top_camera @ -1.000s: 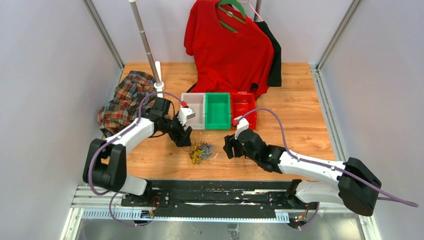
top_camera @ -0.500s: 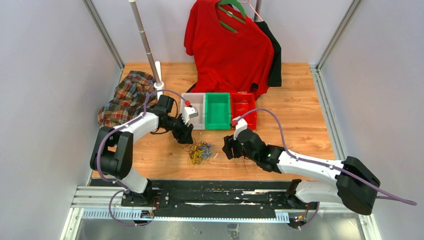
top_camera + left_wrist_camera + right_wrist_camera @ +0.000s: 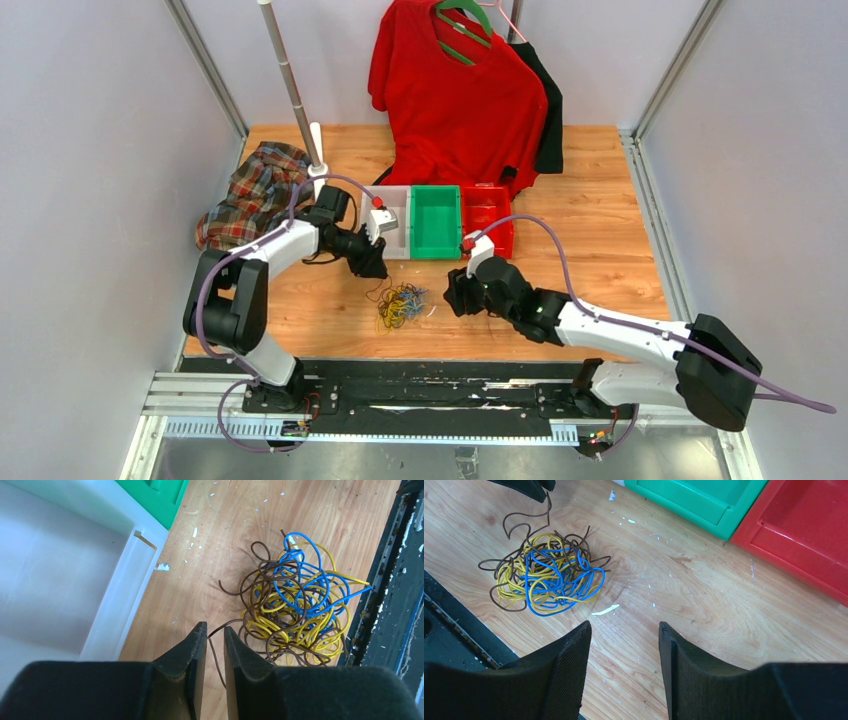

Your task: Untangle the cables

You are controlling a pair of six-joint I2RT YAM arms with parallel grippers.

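The brown cable's bend [image 3: 209, 637] sits shallow between the fingers of my left gripper, so I should open the fingers, straddle the bend and pinch it before I lift.
The cables [image 3: 400, 305] lie as one tangle of brown, yellow and blue wire on the wooden table, near the front edge. The left wrist view has the cables [image 3: 300, 605] at right. My left gripper [image 3: 372, 265] sits just up-left of them. Its jaws [image 3: 214, 627] have narrowed to a slim gap, and a loose brown strand [image 3: 216, 662] runs through that gap without being pinched. My right gripper [image 3: 458, 297] hovers right of the tangle, open [image 3: 624, 625] over bare wood. In that view the cables [image 3: 546, 577] are at upper left.
A white bin [image 3: 392, 215], a green bin [image 3: 436, 222] and a red bin [image 3: 487, 215] stand in a row behind the tangle. A plaid cloth [image 3: 250, 195] lies at back left by a pole [image 3: 290, 80]. A red shirt [image 3: 455, 90] hangs at the back. A black rail [image 3: 430, 385] borders the front.
My left gripper's jaws have closed most of the way around the brown strand, and the arm drew back slightly toward the white bin. The right jaws narrowed a little.
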